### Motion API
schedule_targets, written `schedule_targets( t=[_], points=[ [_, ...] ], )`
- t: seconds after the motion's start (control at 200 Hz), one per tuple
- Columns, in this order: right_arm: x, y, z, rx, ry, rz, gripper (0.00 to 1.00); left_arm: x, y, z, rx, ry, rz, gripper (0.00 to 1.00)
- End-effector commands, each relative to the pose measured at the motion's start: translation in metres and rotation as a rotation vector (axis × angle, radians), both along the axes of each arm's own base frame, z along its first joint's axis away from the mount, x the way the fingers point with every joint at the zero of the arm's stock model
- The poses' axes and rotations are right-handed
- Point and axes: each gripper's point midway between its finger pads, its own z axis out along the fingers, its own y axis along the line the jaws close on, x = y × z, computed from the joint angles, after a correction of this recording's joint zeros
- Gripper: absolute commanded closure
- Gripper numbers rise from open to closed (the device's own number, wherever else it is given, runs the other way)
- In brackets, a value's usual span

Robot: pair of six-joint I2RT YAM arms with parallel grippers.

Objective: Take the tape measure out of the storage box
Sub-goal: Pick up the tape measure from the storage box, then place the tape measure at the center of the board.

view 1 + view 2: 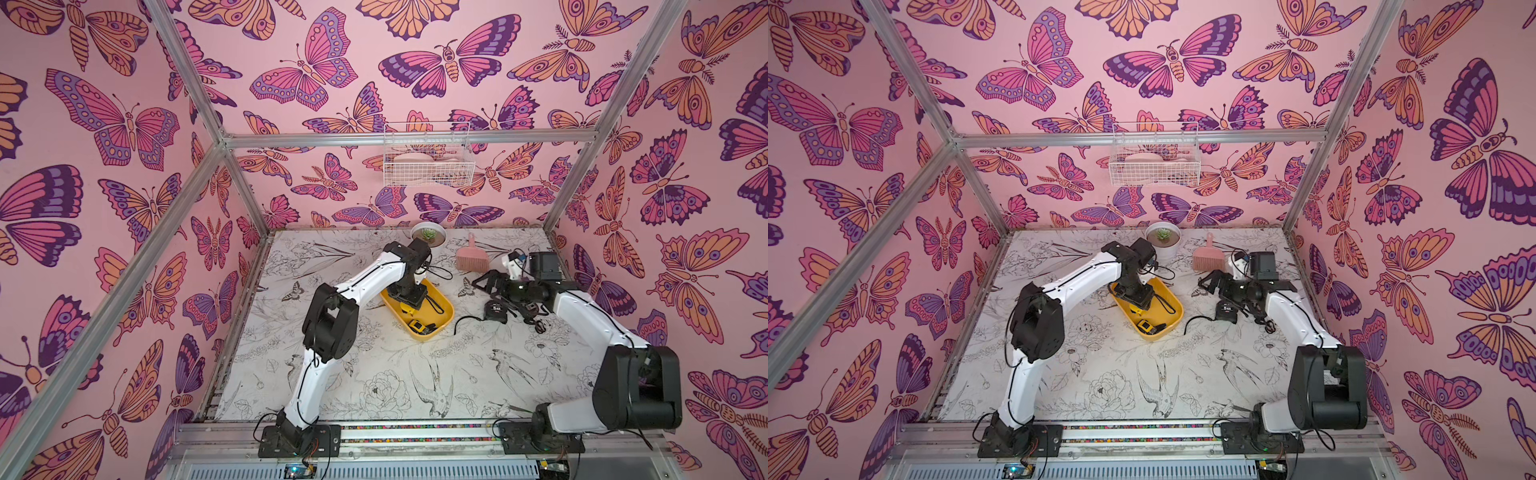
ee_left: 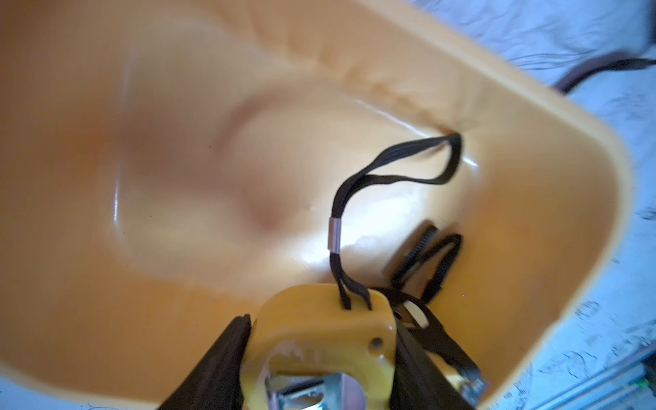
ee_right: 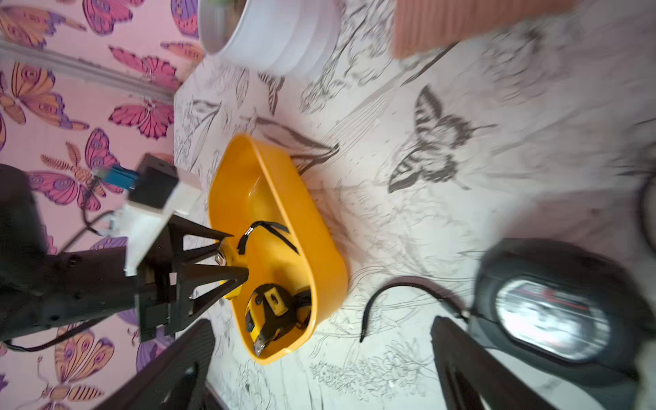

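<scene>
My right gripper is beside the clear spot [image 1: 470, 298] by the black tape measure, so next my left gripper picks up the yellow tape measure [image 1: 409, 308] and hands it over.
The storage box [image 1: 441, 308] [image 1: 1173, 312] is a mustard-yellow tray in the middle of the table. My left gripper [image 2: 319, 328] [image 1: 409, 302] reaches down into it and is shut on a yellow tape measure [image 2: 312, 340] [image 1: 407, 309], one finger on each side. Its black wrist strap [image 2: 401, 170] trails onto the box floor. A second yellow-and-black tape measure [image 1: 417, 326] [image 3: 273, 312] lies at the box's near end. A black tape measure [image 1: 496, 311] [image 3: 553, 312] sits on the table to the right of the box. My right gripper [image 3: 319, 358] [image 1: 478, 286] hovers open beside it.
A white pot with a succulent [image 1: 428, 237] and a pink hand brush [image 1: 468, 257] stand at the back of the table. A white wire basket [image 1: 428, 160] hangs on the back wall. The black tape measure's strap [image 1: 465, 322] lies between it and the box.
</scene>
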Motion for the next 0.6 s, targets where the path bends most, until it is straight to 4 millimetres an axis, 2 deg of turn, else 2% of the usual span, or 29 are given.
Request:
schedule_targets(
  t=[0.0, 0.065, 0.08, 0.155, 0.3, 0.476, 0.596],
  points=[
    [0.001, 0.030, 0.006, 0.066, -0.004, 0.111, 0.03, -0.012, -0.016, 0.022, -0.099, -0.013, -0.095, 0.70],
    [-0.001, 0.044, 0.007, 0.091, -0.002, 0.157, 0.05, -0.018, -0.023, 0.030, -0.125, -0.020, -0.129, 0.71],
    [0.000, 0.047, -0.001, 0.093, 0.023, 0.165, 0.05, -0.019, -0.024, 0.031, -0.130, -0.021, -0.135, 0.71],
    [-0.002, 0.061, -0.002, 0.116, 0.031, 0.213, 0.07, -0.024, -0.032, 0.040, -0.169, -0.027, -0.166, 0.72],
    [-0.003, 0.078, 0.004, 0.193, 0.025, 0.256, 0.14, -0.031, -0.043, 0.052, -0.241, -0.042, -0.208, 0.72],
    [-0.015, 0.098, 0.007, 0.219, 0.031, 0.326, 0.19, -0.033, -0.052, 0.064, -0.307, -0.056, -0.242, 0.72],
    [-0.024, 0.105, 0.001, 0.225, 0.051, 0.359, 0.23, -0.032, -0.056, 0.069, -0.330, -0.067, -0.252, 0.72]
  ],
)
